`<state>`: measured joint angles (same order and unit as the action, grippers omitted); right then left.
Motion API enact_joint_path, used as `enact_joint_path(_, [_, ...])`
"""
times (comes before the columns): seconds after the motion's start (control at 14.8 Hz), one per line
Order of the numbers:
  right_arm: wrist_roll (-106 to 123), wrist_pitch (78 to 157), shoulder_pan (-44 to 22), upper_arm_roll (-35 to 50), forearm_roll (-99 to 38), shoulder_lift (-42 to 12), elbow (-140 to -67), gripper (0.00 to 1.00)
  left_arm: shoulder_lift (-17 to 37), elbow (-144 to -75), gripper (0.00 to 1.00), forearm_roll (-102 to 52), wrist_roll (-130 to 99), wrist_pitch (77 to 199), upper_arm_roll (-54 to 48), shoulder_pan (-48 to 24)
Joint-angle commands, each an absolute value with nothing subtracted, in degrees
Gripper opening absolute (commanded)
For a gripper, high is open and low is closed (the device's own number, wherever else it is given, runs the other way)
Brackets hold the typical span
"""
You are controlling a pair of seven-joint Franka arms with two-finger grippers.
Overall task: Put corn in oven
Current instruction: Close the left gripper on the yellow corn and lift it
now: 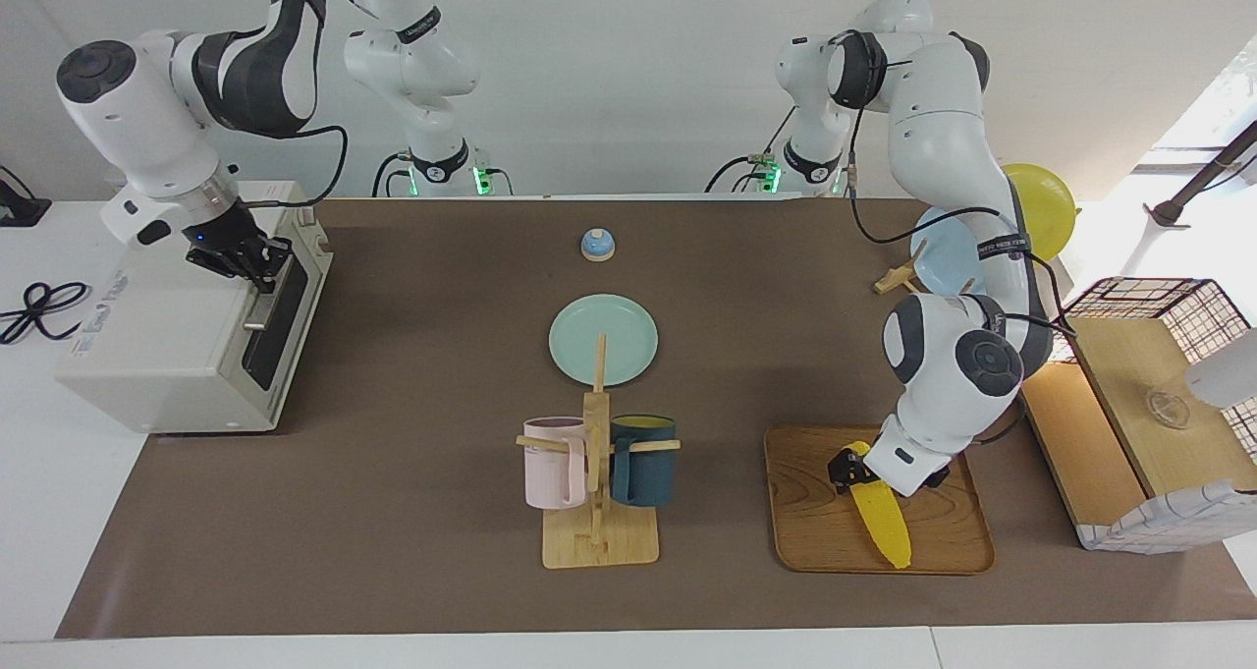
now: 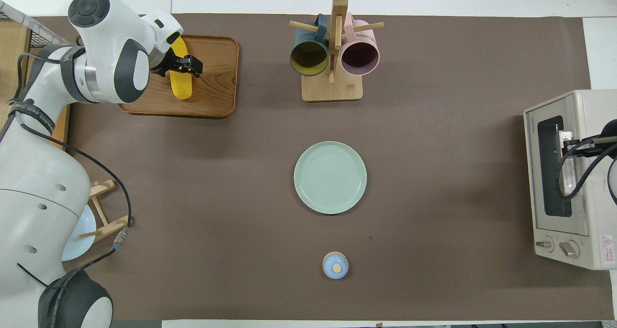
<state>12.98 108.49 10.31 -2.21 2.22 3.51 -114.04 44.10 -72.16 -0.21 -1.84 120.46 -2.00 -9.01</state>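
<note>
I expect the glass door [image 2: 549, 177] to swing down flat when I pull it, because the metal bar handle [image 2: 567, 175] runs along the top front edge of the oven.
The yellow corn [image 1: 884, 527] [image 2: 181, 85] lies along a wooden tray [image 1: 815, 531] [image 2: 217, 77] at the left arm's end of the table. My left gripper [image 1: 852, 465] [image 2: 185, 64] is low over the cob's middle. It stands open, with one finger on each side of the cob. The off-white oven [image 1: 157, 355] [image 2: 578, 241] sits at the right arm's end, and its glass door is closed. At the top of that door my right gripper [image 1: 253, 256] [image 2: 566, 142] is shut on the metal bar handle [image 1: 263, 301].
A mug rack [image 1: 594, 473] with a pink and a dark blue mug stands mid-table. Nearer the robots lie a green plate [image 1: 602, 339] and a small blue lidded pot [image 1: 597, 245]. Beside the tray stand a wire-framed wooden box [image 1: 1149, 394] and a plate stand [image 1: 948, 247].
</note>
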Motion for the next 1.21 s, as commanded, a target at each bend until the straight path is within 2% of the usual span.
enact_joint_path(0.0, [14.4,111.0,12.0,-1.8,3.0,3.8,-116.1,0.0,44.2,-71.6,0.55,1.1,-1.2,120.0,-1.8,-9.2])
enact_joint_path(0.13, [14.5,111.4,12.2,-1.8,3.0,3.8,-116.9,0.0,44.2,-71.6,0.02,1.0,-1.3,119.5,-1.8,-9.5])
enact_joint_path(0.34, [14.4,111.6,12.7,-1.8,3.0,3.8,-117.3,0.0,43.2,-71.5,0.0,-0.6,-1.3,117.7,-1.9,-9.4])
enact_joint_path(0.54, [13.8,111.7,12.2,-1.7,2.9,3.9,-117.9,0.0,38.8,-71.5,0.0,-6.5,-1.8,113.3,-1.7,-9.1])
enact_joint_path(0.88, [10.6,111.6,9.6,-1.6,2.1,3.8,-118.0,0.0,25.5,-77.2,0.0,-10.5,-7.7,104.1,-1.9,-10.0])
enact_joint_path(1.01, [8.2,111.7,7.4,-1.5,1.9,3.8,-118.6,0.0,19.2,-82.8,0.0,-10.5,-14.8,104.0,-2.0,-13.9])
enact_joint_path(1.14, [6.2,111.8,6.1,-1.5,1.8,3.8,-119.4,0.0,15.1,-87.4,0.0,-10.5,-19.9,104.1,-2.0,-17.6])
